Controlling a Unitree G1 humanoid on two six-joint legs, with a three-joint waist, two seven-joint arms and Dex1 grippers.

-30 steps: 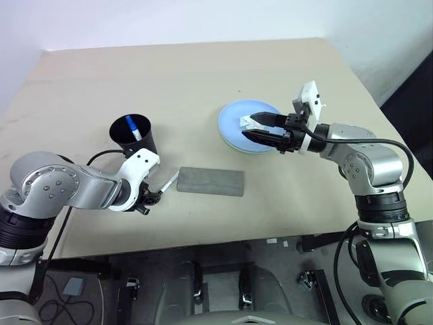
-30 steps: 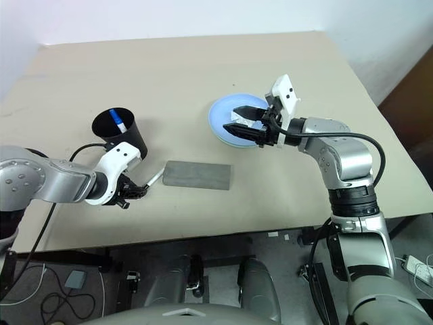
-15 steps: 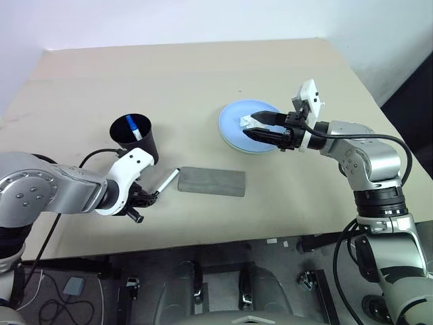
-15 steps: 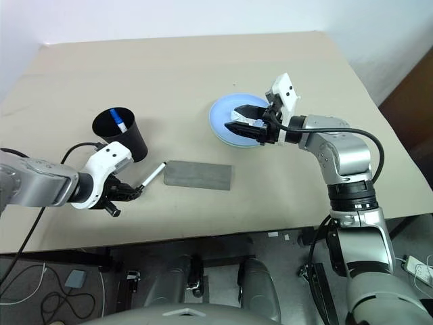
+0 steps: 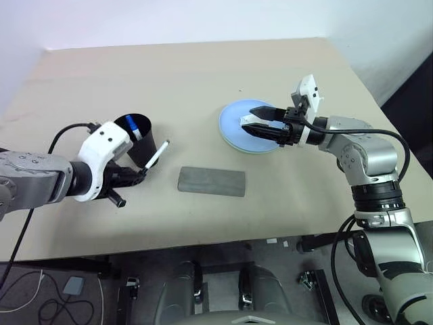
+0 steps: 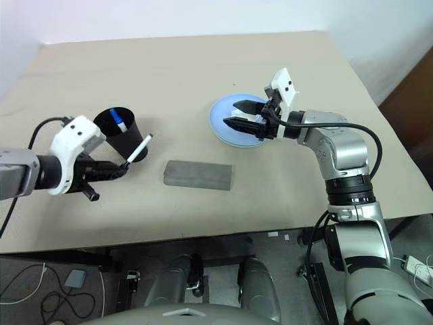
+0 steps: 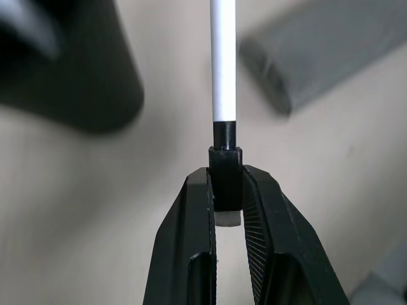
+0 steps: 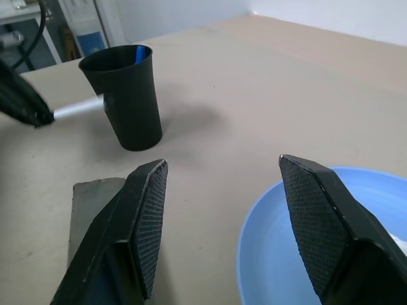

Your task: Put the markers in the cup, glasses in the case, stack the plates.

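The white marker (image 5: pixel 159 154) slants low beside the black cup, below its rim, so my left gripper should raise it clear and turn it upright over the cup's opening (image 5: pixel 130 123).
My left gripper (image 5: pixel 141 172) is shut on the black cap of a white marker (image 5: pixel 156 156). It holds the marker tilted in the air, just right of the black cup (image 5: pixel 140 143). The wrist view shows the cap pinched between both fingers (image 7: pixel 191 216). A blue-capped marker (image 5: pixel 134 127) stands inside the cup. The grey case (image 5: pixel 211 181) lies closed on the table, right of my left gripper. My right gripper (image 5: pixel 247 116) hangs open over the light blue plate (image 5: pixel 230 132), nothing between its fingers (image 8: pixel 147 210). The glasses are out of view.
A crumpled white tissue (image 5: pixel 246 122) lies on the blue plate under my right gripper. The beige table (image 5: pixel 189 74) runs far back, and its front edge (image 5: pixel 203 240) is well in front of the case.
My left gripper has risen from the table beside the case, carrying the black-capped marker up and leftward to beside the cup's rim. The right gripper has stayed over the plate.
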